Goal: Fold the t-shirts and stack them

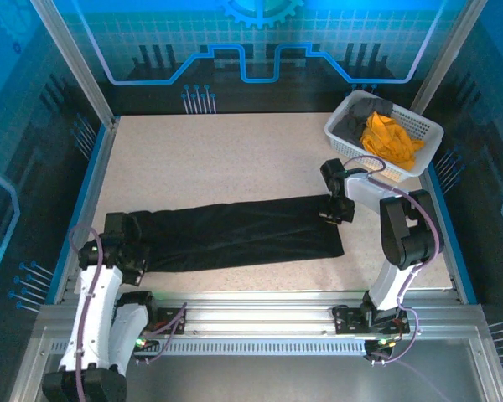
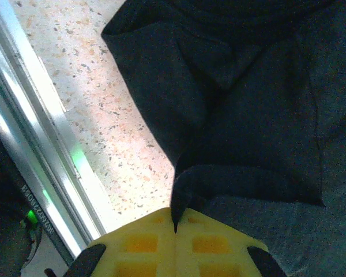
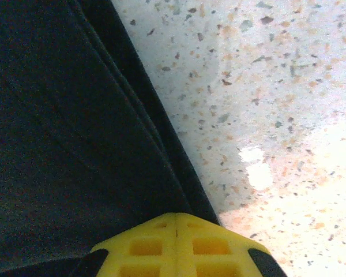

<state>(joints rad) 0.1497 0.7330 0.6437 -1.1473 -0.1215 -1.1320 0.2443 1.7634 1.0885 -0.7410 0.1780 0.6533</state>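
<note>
Next, I pull the black t-shirt toward the basket (image 1: 384,138) with both my grippers and straighten it, because it lies at a slant, with its end at my left gripper (image 1: 161,260) close to the metal rail.
The black t-shirt (image 1: 235,233) lies folded into a long strip across the table's front half. My left gripper (image 1: 139,244) sits at its left end, shut, and in the left wrist view a pinch of the black t-shirt (image 2: 248,115) shows between the yellow tips of the left gripper (image 2: 175,222). My right gripper (image 1: 336,213) is at the strip's far right corner. In the right wrist view the right gripper (image 3: 177,218) is shut where the edge of the black t-shirt (image 3: 63,127) runs under its tips. The orange-yellow t-shirt (image 1: 391,138) and the dark grey t-shirt (image 1: 360,117) lie crumpled in the basket.
The white lattice basket (image 1: 427,127) stands at the back right corner of the speckled table (image 1: 218,159). A metal rail (image 2: 40,144) borders the table close to the left gripper. Bare tabletop lies behind the shirt.
</note>
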